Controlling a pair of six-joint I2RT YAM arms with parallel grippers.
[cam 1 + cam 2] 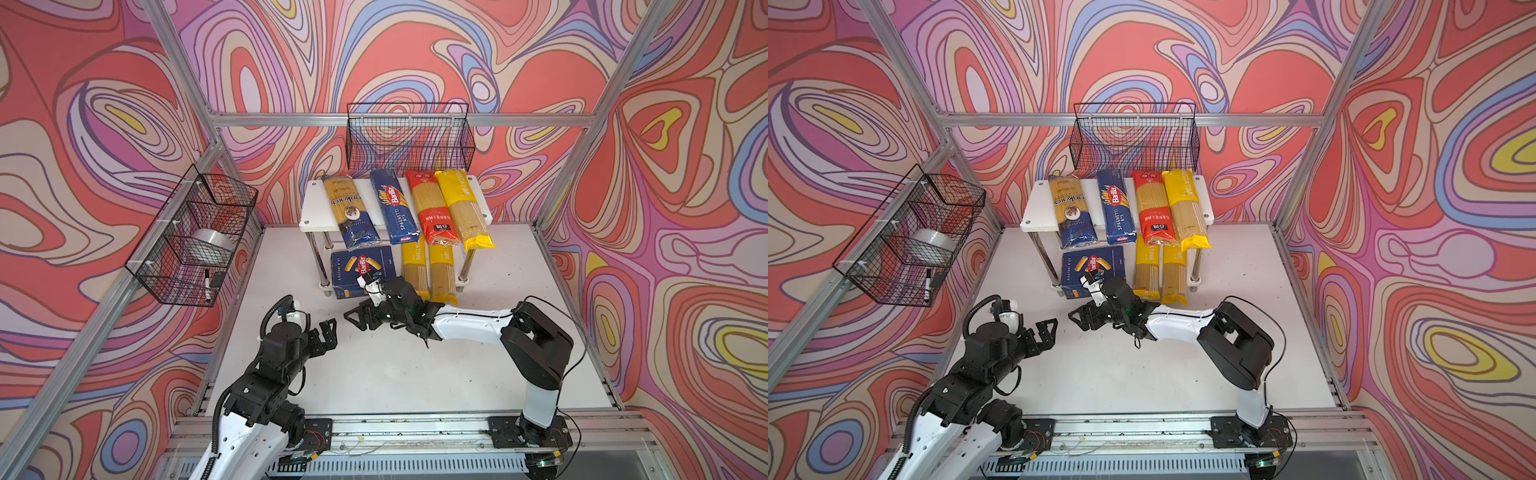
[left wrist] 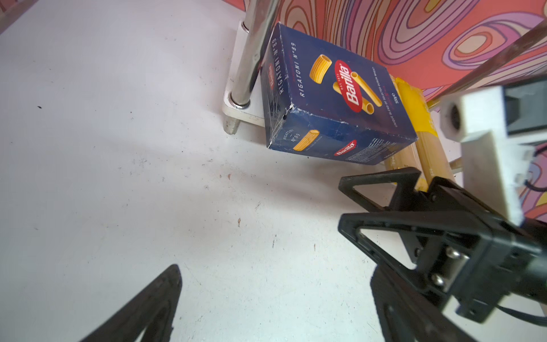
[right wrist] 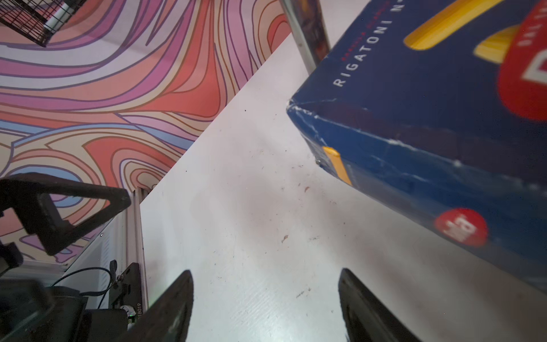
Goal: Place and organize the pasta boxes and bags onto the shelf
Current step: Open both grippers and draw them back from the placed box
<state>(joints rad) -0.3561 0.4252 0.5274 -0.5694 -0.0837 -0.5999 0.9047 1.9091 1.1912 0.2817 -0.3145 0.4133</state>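
Observation:
My left gripper should wait while my right gripper pushes the box's front side (image 2: 339, 139) deeper into the shelf, because the rigatoni box (image 1: 350, 293) sticks out past the lower board's front edge.
The shelf (image 1: 313, 208) stands at the back of the table. Its top board carries a dark blue bag with a gold top (image 1: 351, 212), the Spaghetti box (image 1: 392, 208), a red bag (image 1: 430, 208) and a yellow bag (image 1: 463, 208). On the lower board lie the rigatoni box (image 1: 361, 270) (image 2: 334, 97) (image 3: 429, 103), at the left end and jutting past the front edge, and two yellow bags (image 1: 414, 266) (image 1: 442, 270). My right gripper (image 1: 357, 318) (image 3: 265, 278) hangs open just in front of the rigatoni box, holding nothing. Close to its left, my left gripper (image 1: 328, 332) (image 2: 275, 281) is open and empty.
A black wire basket (image 1: 409, 137) hangs on the back wall above the shelf. Another basket (image 1: 191, 237) on the left wall holds a tape roll and a marker. Aluminium frame posts edge the white table (image 1: 374, 374). The two grippers face each other with a narrow gap between them.

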